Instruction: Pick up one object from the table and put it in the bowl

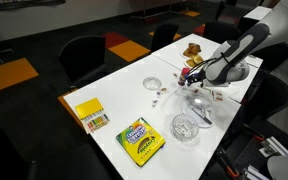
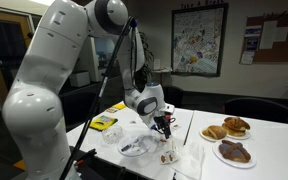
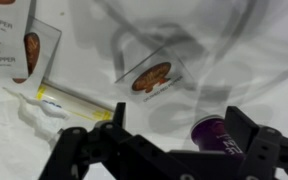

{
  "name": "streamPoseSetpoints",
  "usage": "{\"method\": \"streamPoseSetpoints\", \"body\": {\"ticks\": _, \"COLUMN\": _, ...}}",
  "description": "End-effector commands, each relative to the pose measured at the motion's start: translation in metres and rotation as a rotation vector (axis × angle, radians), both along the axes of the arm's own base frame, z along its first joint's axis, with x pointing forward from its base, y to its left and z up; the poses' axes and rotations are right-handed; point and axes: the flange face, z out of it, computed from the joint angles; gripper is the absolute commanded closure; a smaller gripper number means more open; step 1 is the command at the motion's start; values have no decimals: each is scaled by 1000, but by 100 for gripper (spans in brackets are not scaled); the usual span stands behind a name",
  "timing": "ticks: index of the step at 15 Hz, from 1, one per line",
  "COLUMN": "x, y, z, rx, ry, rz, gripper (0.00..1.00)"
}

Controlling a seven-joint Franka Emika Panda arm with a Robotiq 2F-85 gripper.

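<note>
The purple cup (image 3: 215, 134) is too close to one finger, and the condiment packet (image 3: 151, 76) lies ahead of the fingers. Next, my gripper moves back away from the cup and centers itself over the packet.
My gripper (image 3: 179, 120) hangs low over the white table (image 1: 114, 110), jaws wide apart. A small purple cup (image 3: 212, 135) sits between the fingers, close to one of them and not clamped. The gripper also shows in both exterior views (image 1: 196, 82) (image 2: 165, 125). The wide clear glass bowl (image 1: 183, 127) stands right beside the gripper. Its curved glass wall fills the top of the wrist view (image 3: 199, 30).
Near the jaws lie a condiment packet (image 3: 151, 77), a yellow sachet (image 3: 69, 103) and pepper packets (image 3: 4, 40). On the table are a round clear dish (image 1: 185, 128), a small shallow dish (image 1: 153, 85), a crayon box (image 1: 141, 140) and a yellow box (image 1: 91, 115). Pastry plates (image 2: 232, 150) stand nearby.
</note>
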Motion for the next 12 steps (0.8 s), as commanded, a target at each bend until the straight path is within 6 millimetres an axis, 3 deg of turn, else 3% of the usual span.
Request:
{"method": "streamPoseSetpoints", "body": {"ticks": 1, "x": 3, "y": 0, "z": -13, "rx": 125, "ry": 107, "rz": -4, "gripper": 0}}
{"method": "streamPoseSetpoints", "body": {"ticks": 7, "x": -11, "y": -15, "z": -12, "rx": 152, "ry": 339, "rz": -115, "gripper": 0}}
{"method": "streamPoseSetpoints", "body": {"ticks": 12, "x": -2, "y": -24, "z": -11, "rx": 57, "ry": 330, "rz": -212, "gripper": 0}}
